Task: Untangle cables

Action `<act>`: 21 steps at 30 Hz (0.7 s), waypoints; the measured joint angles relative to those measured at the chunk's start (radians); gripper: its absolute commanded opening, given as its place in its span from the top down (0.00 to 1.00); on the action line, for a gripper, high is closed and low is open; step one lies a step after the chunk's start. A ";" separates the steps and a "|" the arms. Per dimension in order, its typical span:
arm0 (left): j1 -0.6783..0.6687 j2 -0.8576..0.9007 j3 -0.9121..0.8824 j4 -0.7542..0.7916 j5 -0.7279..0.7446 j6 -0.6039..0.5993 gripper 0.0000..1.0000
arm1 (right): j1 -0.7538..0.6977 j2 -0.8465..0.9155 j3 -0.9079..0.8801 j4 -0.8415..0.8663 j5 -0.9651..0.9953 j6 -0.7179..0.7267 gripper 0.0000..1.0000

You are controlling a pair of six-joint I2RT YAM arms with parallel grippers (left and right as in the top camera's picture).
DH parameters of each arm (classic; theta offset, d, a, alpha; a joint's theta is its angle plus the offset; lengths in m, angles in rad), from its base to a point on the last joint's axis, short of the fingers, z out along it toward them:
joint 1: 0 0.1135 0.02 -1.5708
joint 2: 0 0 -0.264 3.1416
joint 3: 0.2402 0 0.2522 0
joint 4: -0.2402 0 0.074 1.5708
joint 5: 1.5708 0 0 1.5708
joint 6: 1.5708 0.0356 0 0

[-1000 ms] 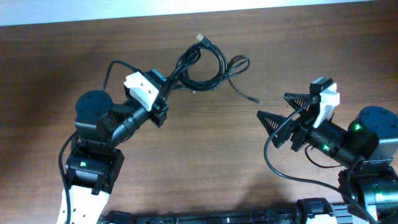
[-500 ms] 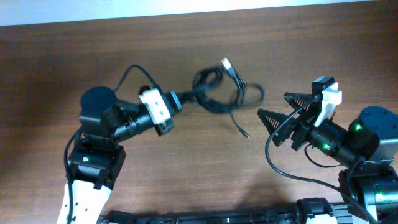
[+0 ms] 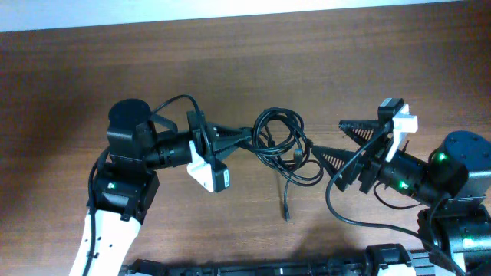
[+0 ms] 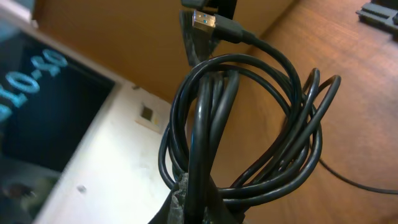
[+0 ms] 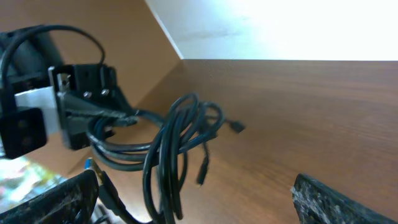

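Note:
I should hold the bundle's free side (image 3: 303,141) with my right gripper before my left gripper opens, turns and grips the loops again, because my left gripper is pinching several loops (image 3: 259,139) together.
The cables (image 3: 280,142) form one bundle of black loops, lifted off the table. My left gripper (image 3: 247,136) is shut on the bundle's left side. In the left wrist view the loops (image 4: 249,124) rise from the pinching fingers (image 4: 186,199), with a USB plug (image 4: 205,22) at the top. One loose end with a small plug (image 3: 285,215) hangs down toward the front. My right gripper (image 3: 331,138) stands open just right of the bundle, with nothing pinched. In the right wrist view the cables (image 5: 174,137) hang before my open right gripper (image 5: 193,183), close to its left finger (image 5: 62,199).
The brown wooden table (image 3: 253,61) runs to a white edge at the back. The left arm's base (image 3: 115,192) sits front left and the right arm's base (image 3: 346,264) front right. A thick black arm wire (image 3: 345,211) loops below the right gripper.
My left gripper has swung right and toward the front, carrying the bundle from the back of the table to the middle. The right gripper has shifted slightly and now faces the bundle closely.

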 measured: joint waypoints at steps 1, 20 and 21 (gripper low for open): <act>-0.003 0.000 0.000 0.013 0.006 0.012 1.00 | 0.000 0.000 0.000 0.000 -0.015 0.000 0.01; -0.112 0.016 -0.001 0.189 0.052 0.056 1.00 | 0.000 0.024 0.000 -0.014 -0.159 0.027 0.22; -0.127 0.017 -0.001 0.189 0.055 0.056 1.00 | 0.000 0.032 0.000 -0.014 -0.161 0.028 0.29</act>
